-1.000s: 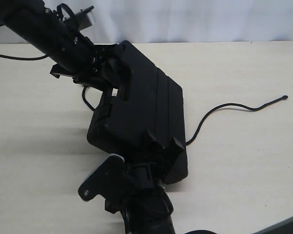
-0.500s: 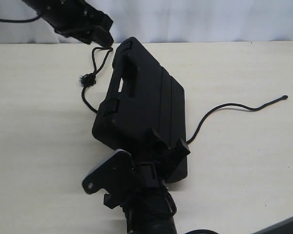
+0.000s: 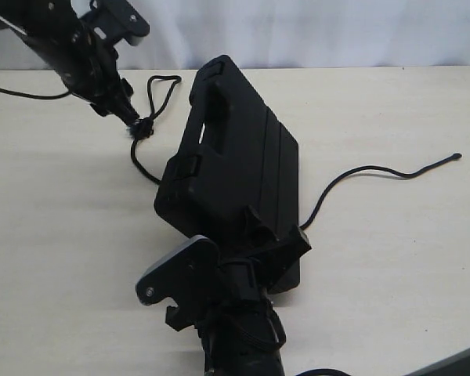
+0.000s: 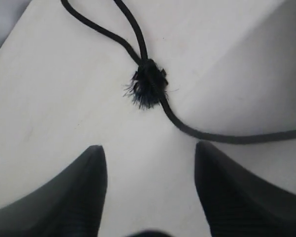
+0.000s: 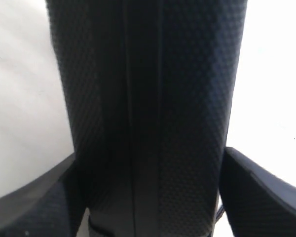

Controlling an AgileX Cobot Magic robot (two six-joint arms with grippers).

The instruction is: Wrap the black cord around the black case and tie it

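My left gripper's open fingers have the frayed knot (image 4: 148, 83) centered ahead, clear of the case, so I should reach on until they are either side of the knot (image 3: 146, 127).
The black case (image 3: 235, 172) is held tilted up off the table, handle slot toward the far left. My right gripper (image 3: 276, 227) is shut on its near end, with a finger on each side of the textured case (image 5: 148, 98) in the right wrist view (image 5: 148, 170). The black cord's frayed knot (image 3: 141, 128) and loop (image 3: 163, 82) lie left of the case. From there the cord passes under the case and trails right (image 3: 368, 169) to a small knob (image 3: 457, 157). My left gripper (image 3: 127, 116) hangs open just short of the knot (image 4: 147, 86), nothing between its fingertips (image 4: 96, 155).
The pale table (image 3: 392, 298) reaches to a white backdrop (image 3: 337, 31) at the far edge. A dark edge (image 3: 454, 362) shows at the near right corner. A smooth arm cable (image 3: 23, 92) runs along the far left.
My left gripper left the case's handle end, swung far left, opened, and now sits by the frayed knot. The case has turned slightly rightward in the right gripper.
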